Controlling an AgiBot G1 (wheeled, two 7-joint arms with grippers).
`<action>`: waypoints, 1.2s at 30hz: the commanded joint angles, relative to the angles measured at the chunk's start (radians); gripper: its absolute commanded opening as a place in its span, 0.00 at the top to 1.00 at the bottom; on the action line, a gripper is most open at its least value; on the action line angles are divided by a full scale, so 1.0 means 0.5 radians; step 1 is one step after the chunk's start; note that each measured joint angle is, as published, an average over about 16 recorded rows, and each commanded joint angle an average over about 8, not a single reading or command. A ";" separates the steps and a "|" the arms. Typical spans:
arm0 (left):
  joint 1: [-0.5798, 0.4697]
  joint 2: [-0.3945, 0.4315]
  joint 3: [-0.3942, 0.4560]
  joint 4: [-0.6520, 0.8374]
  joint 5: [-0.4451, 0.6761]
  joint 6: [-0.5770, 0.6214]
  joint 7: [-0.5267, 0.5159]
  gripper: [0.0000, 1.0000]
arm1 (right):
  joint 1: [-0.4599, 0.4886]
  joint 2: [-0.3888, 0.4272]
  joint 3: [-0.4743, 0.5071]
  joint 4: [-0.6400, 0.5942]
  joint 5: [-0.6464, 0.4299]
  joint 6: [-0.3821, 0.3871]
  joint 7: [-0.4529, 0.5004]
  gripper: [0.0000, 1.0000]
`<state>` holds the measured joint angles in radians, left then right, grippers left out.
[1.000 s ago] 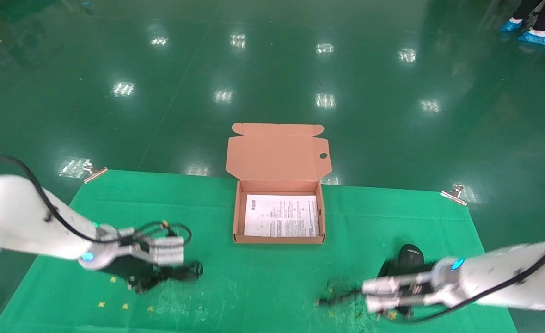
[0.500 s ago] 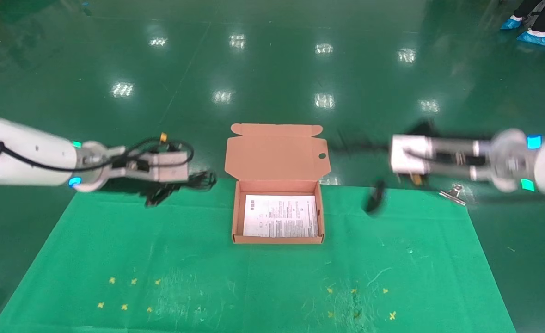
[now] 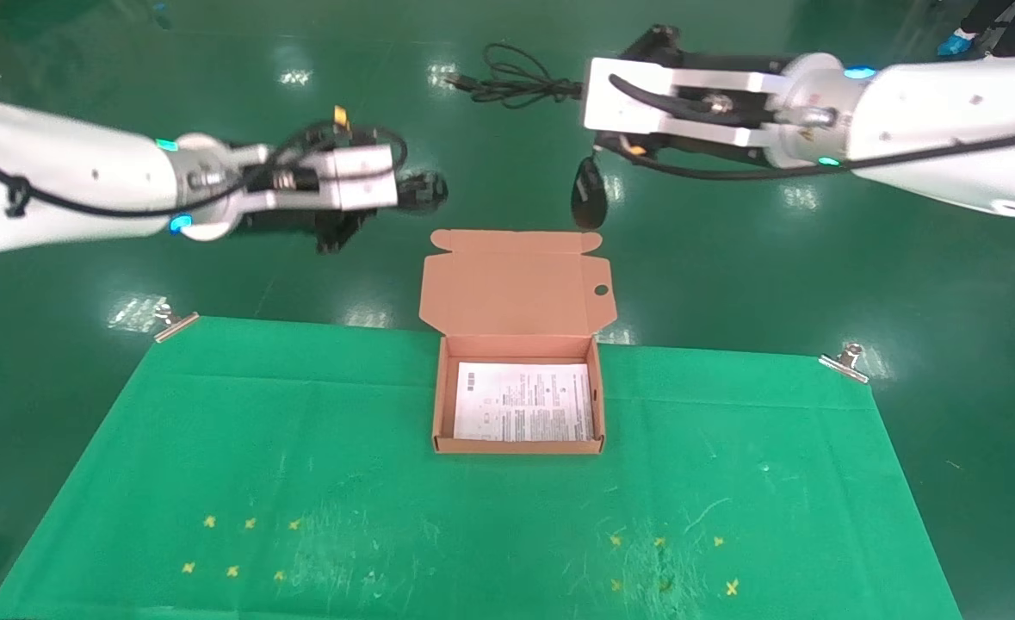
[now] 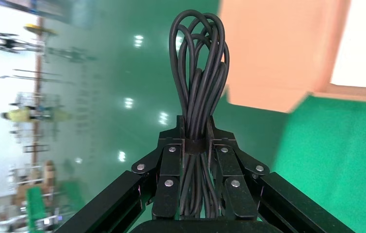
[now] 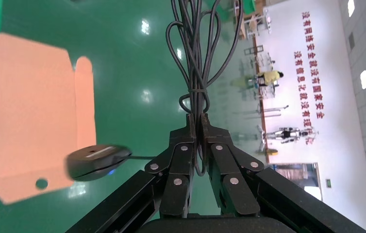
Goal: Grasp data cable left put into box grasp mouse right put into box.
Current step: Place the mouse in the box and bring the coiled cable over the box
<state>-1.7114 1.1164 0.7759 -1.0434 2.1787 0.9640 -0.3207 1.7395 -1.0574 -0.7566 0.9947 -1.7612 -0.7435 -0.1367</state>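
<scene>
The data cable (image 3: pixel 426 192) is in the way of the hanging mouse on its way to the box, so the robot's left gripper should move back until the right gripper puts the mouse inside (image 3: pixel 523 402).
The box (image 3: pixel 440 405) stands open at the back middle of the green cloth, its lid (image 3: pixel 516 280) folded back and a white printed sheet (image 3: pixel 524 413) on its base. My left gripper (image 3: pixel 411 191) is raised left of and behind the lid and is shut on the data cable (image 3: pixel 432 188), a black bundle (image 4: pixel 198 87) sticking out past the fingertips. My right gripper (image 3: pixel 578 89) is raised high behind the box and is shut on the mouse's cord (image 3: pixel 516 79). The mouse (image 3: pixel 587 196) hangs below it, above the lid's far edge. The right wrist view shows the mouse (image 5: pixel 96 162) beside the lid (image 5: pixel 25 107).
The green cloth (image 3: pixel 300 448) covers the table, held by metal clips at its back corners (image 3: pixel 176 323) (image 3: pixel 847 360). Small yellow marks (image 3: pixel 232 568) lie near the front on both sides. Glossy green floor lies beyond. A person's blue shoe covers (image 3: pixel 955 43) show far right.
Both arms rose from the cloth, the left lifting the data cable, the right lifting the mouse by its cord. Both have swung up and inward toward the box lid.
</scene>
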 commanded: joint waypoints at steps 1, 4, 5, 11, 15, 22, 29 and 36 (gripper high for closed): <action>-0.018 0.019 -0.004 0.003 0.030 -0.042 -0.009 1.00 | 0.027 -0.059 0.009 -0.073 0.043 0.014 -0.070 1.00; -0.028 0.023 -0.004 -0.019 0.054 -0.064 -0.005 1.00 | 0.042 -0.090 0.024 -0.115 0.090 0.022 -0.144 1.00; -0.030 0.022 -0.003 -0.025 0.060 -0.067 -0.003 1.00 | 0.044 -0.095 0.027 -0.122 0.101 0.023 -0.159 1.00; -0.022 -0.001 0.005 -0.048 0.077 -0.050 -0.002 1.00 | 0.015 -0.126 0.030 -0.111 0.144 0.017 -0.182 1.00; 0.002 -0.053 0.022 -0.085 0.092 0.013 -0.007 1.00 | -0.025 -0.134 0.019 -0.110 0.156 0.003 -0.187 1.00; 0.036 -0.156 0.045 -0.161 0.154 0.138 -0.077 1.00 | -0.099 -0.175 -0.015 -0.208 0.158 -0.012 -0.222 1.00; 0.070 -0.205 0.072 -0.245 0.226 0.230 -0.157 1.00 | -0.196 -0.253 -0.031 -0.332 0.220 -0.038 -0.243 1.00; 0.080 -0.226 0.095 -0.288 0.306 0.299 -0.224 1.00 | -0.277 -0.350 -0.038 -0.452 0.272 -0.027 -0.282 1.00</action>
<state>-1.6712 1.0050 0.8217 -1.1873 2.3258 1.1085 -0.4291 1.6024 -1.2373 -0.7738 0.7595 -1.6249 -0.7503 -0.2767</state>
